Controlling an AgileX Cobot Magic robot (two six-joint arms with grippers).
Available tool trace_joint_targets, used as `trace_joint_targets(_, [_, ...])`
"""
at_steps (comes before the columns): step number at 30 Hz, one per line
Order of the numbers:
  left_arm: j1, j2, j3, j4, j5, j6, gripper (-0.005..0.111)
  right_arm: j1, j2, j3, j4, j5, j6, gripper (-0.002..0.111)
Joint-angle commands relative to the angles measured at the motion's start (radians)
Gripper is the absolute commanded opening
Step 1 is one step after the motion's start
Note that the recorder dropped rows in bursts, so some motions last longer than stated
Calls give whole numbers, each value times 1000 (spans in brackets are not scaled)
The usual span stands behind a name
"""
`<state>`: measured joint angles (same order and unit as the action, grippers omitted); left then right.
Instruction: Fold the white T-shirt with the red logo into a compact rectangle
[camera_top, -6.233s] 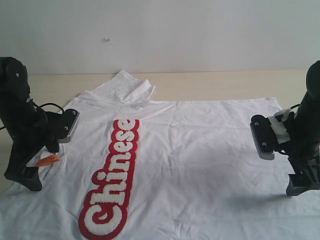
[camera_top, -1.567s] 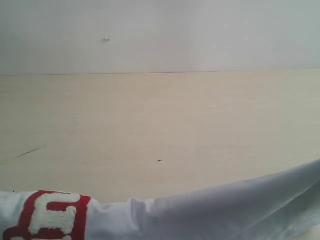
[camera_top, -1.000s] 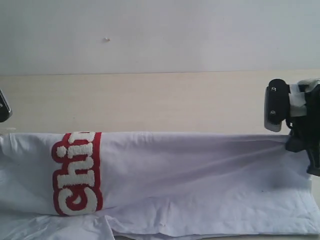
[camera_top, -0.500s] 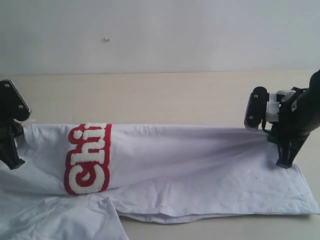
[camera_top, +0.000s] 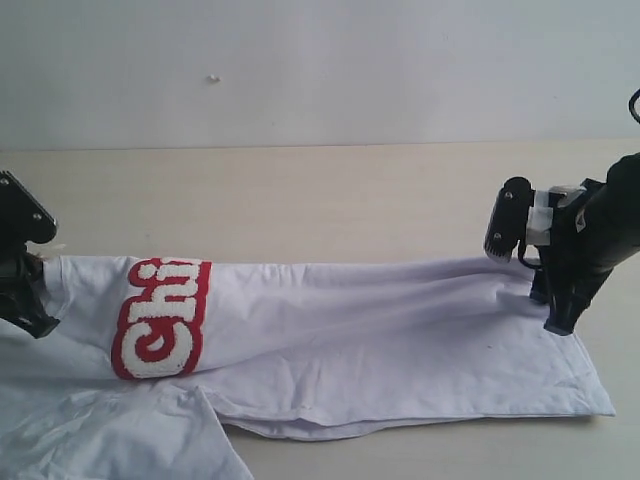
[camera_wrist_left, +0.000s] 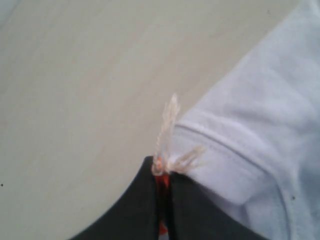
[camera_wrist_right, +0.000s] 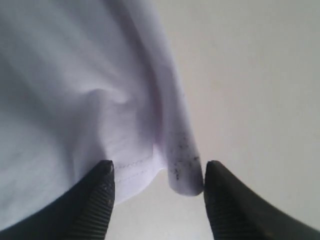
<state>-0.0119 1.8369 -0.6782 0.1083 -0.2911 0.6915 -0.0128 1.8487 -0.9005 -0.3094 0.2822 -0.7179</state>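
My left gripper is holding the T-shirt's neck edge while the T-shirt's loose front part lies bunched and slanted, so it should let go and straighten the front part from its near end before folding.
The white T-shirt lies folded in a long band across the table, and the red logo shows near its left end. At that end my left gripper is shut on the shirt's neck edge. In the left wrist view its jaws pinch an orange tag with a frayed cord, next to the ribbed collar. My right gripper stands at the shirt's right end, open. The right wrist view shows its fingertips apart, with the speckled hem fold lying loose between them and touching the table.
Bare light wooden table stretches behind the shirt up to a pale wall. A loose part of the shirt, possibly a sleeve, bunches at the front left. The shirt's right hem corner lies near the front right.
My right gripper has opened and let go of the hem. The shirt's right end has dropped to the table. The left end has shifted slightly left, still held.
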Motion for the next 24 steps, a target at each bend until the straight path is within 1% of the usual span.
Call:
trace_joint_targets(1, [3,2,-8,-18,-78,-46,0,-1,0,-6,-3,-46,10,54])
trace_joint_targets(5, [3,2,-8,-18,-103,-50,0,1,-2,-6,21,-49,10,54])
trace_joint_targets(7, [3,2,-8,-18,-103,-80,0,1,-8,-6,21,-53,8,54])
trace_joint_targets(9, [3,2,-8,-18,-103,-106,0,1,-22,-6,19,-68,3,51])
trace_joint_targets(11, [3,2,-8,-20,-103,-112,0,1,-36,-6,19,-81,3,39])
trace_joint_targets(13, [3,2,-8,-20,-103,-151,0,1,-46,-6,22,-90,5,19])
trace_joint_targets(15, [3,2,-8,-20,-103,-158,0,1,-49,-6,22,-90,21,2])
trace_joint_targets(18, [3,2,-8,-20,-103,-172,0,1,-49,-6,22,-90,67,0])
trace_joint_targets(21, [3,2,-8,-20,-100,-195,1,1,-49,-6,22,-90,69,0])
trace_joint_targets(23, [3,2,-8,-20,-105,-195,17,1,-49,-6,22,-90,69,0])
trace_joint_targets(24, [3,2,-8,-20,-105,-195,35,1,-49,-6,22,-90,69,0])
